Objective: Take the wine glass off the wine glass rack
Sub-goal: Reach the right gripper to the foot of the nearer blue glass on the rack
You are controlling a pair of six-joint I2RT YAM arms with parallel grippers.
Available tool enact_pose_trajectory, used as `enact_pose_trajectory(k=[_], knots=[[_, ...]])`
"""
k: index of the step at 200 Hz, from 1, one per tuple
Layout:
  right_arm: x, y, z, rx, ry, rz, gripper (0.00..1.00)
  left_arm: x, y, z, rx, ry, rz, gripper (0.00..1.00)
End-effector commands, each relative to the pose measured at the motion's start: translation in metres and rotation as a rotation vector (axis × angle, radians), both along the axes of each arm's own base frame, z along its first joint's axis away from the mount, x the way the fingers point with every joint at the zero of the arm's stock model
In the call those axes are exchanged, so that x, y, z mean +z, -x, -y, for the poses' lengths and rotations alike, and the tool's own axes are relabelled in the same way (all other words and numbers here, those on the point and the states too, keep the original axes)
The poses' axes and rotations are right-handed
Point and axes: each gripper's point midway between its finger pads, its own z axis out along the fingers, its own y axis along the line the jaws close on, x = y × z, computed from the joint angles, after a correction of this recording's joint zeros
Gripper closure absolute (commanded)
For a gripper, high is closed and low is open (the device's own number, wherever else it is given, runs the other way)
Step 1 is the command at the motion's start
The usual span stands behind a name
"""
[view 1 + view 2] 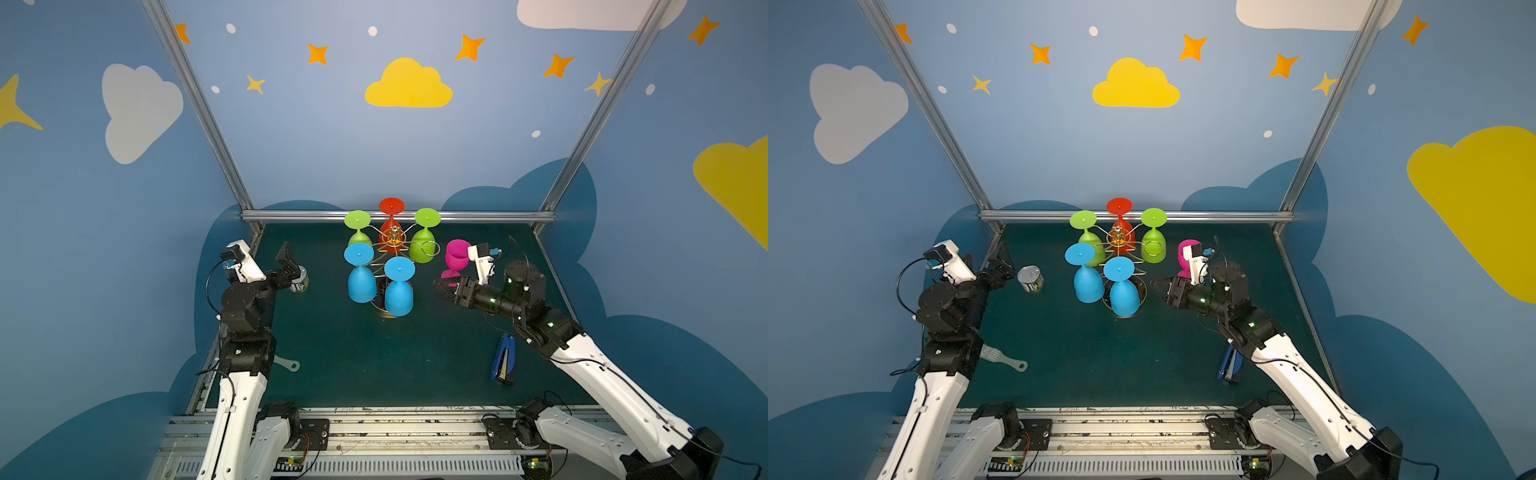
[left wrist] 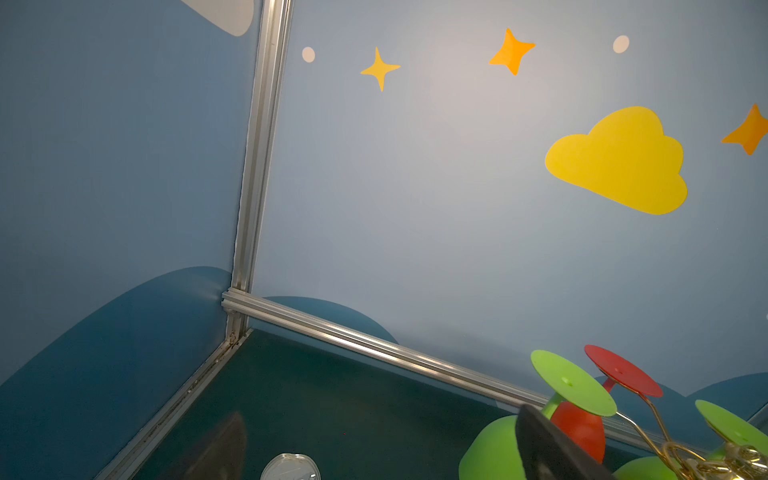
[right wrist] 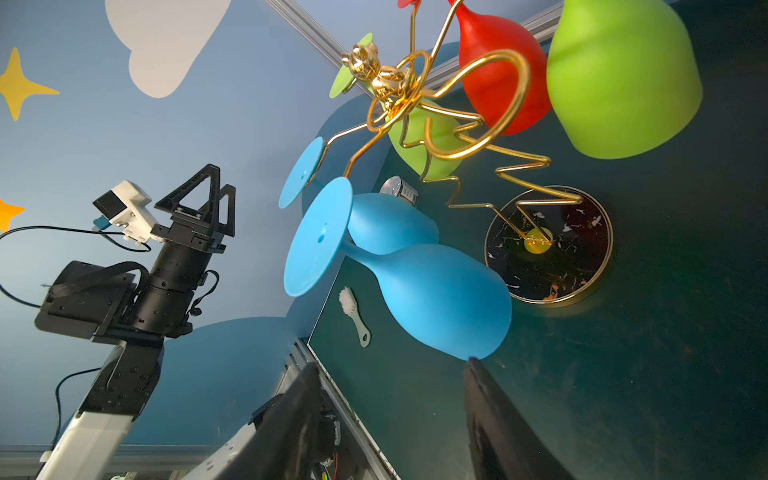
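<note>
My right gripper has its open fingers set across the thin foot (image 1: 399,269) of the nearer blue wine glass. It should keep going toward that foot and close on its rim (image 1: 410,271).
The gold wine glass rack (image 1: 392,239) stands mid-table, its round base (image 3: 548,245) dark. Hanging upside down from its arms are two blue wine glasses (image 1: 399,286) (image 1: 360,274), two green ones (image 1: 424,241) and a red one (image 1: 390,224). One loop arm (image 3: 478,108) on the right side is empty. A pink wine glass (image 1: 457,253) stands upright on the table right of the rack. My right gripper (image 1: 440,286) is open and empty, pointing at the nearer blue glass (image 3: 436,299), a little short of its bowl. My left gripper (image 1: 289,259) is wide open at the far left, holding nothing.
A small tin can (image 1: 1030,278) sits just beside the left gripper. A white brush (image 1: 1005,359) lies near the left arm's base. A blue stapler (image 1: 503,359) lies under the right arm. Aluminium rails (image 1: 399,216) and blue walls close the table's back and sides.
</note>
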Motion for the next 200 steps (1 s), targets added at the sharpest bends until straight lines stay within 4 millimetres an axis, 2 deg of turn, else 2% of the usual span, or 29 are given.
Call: enact_pose_trajectory(k=[1,87,158,200], knots=[[0.025,-0.006,-0.007,-0.024,-0.058,0.036,0.47,0.003,0.002,0.0,-0.003,0.004,0.013,0.01],[0.027,-0.018,-0.048,0.029,-0.114,-0.003,0.49,0.004,0.002,0.001,-0.01,0.008,0.019,0.0],[0.027,-0.03,-0.066,0.05,-0.131,-0.02,0.49,0.005,0.003,0.0,-0.002,0.003,0.018,0.01],[0.025,-0.034,-0.077,0.066,-0.147,-0.039,0.53,0.006,0.004,0.0,-0.002,0.003,0.022,0.01]])
